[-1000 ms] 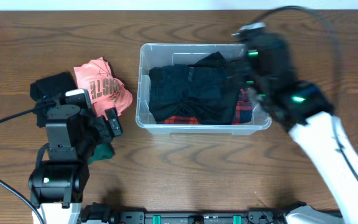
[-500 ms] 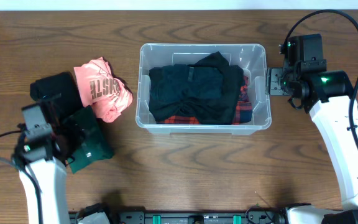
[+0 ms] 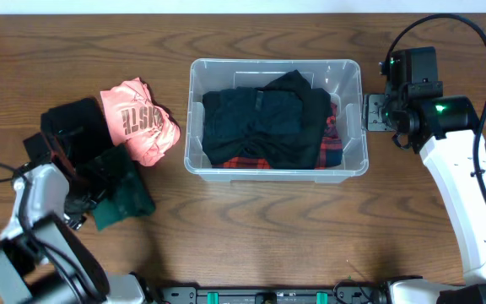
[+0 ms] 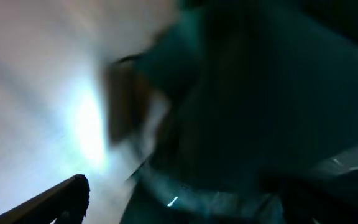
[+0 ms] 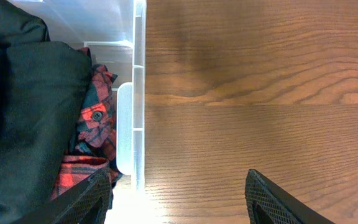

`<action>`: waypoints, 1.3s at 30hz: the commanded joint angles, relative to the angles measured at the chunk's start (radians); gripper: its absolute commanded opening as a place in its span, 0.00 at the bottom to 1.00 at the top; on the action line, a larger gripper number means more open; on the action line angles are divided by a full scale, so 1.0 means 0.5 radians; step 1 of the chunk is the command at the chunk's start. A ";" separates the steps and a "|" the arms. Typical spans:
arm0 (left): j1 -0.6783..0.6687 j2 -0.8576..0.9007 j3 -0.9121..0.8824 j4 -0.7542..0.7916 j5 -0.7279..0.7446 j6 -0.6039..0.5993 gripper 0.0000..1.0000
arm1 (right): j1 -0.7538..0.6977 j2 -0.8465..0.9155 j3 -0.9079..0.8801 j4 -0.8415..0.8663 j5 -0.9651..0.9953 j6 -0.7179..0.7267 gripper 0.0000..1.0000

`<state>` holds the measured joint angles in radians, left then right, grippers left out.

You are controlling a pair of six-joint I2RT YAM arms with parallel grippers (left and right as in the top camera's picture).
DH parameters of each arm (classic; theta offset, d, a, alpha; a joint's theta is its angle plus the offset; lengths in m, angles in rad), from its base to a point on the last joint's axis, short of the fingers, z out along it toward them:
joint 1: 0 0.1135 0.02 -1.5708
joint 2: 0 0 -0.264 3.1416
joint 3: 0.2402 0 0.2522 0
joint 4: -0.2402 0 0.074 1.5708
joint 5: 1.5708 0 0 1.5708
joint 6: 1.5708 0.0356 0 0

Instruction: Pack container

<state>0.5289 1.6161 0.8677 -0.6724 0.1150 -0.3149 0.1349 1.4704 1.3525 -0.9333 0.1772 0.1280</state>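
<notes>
The dark green garment (image 3: 126,192) is on the other side of the container from the robot's right gripper, so the left gripper should carry it into the container before it takes the pink shirt (image 3: 140,125).
The clear plastic container (image 3: 357,78) stands mid-table and holds black garments (image 3: 260,122) over a red plaid shirt (image 3: 334,143). It also shows in the right wrist view (image 5: 138,93), with the plaid shirt (image 5: 92,124) inside. My right gripper (image 3: 376,112) is open and empty just outside the container's right wall, above bare table (image 5: 176,205). My left gripper (image 3: 91,184) is down at a dark green garment (image 3: 123,192). In the blurred left wrist view, green cloth (image 4: 247,112) fills the right part of the frame. One finger (image 4: 64,198) shows far left, so the jaws stand apart.
A pink printed shirt (image 3: 137,118) and a black garment (image 3: 72,118) lie left of the container, beside the green one. Black cables trail from both arms. The wooden table's front edge carries a black rail (image 3: 268,295).
My right arm pulled back from over the container to its right side, then held still. My left arm swung to the lower left and uncovered more of the green garment.
</notes>
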 commanded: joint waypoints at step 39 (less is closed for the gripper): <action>-1.930 -0.986 0.267 0.992 0.466 -0.476 0.06 | -0.552 -0.218 0.003 -0.080 0.138 0.115 0.66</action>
<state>-0.3264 1.0515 0.9871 -0.2302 0.4709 -0.5018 -0.1356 1.3674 1.3514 -0.9722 0.2623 0.1757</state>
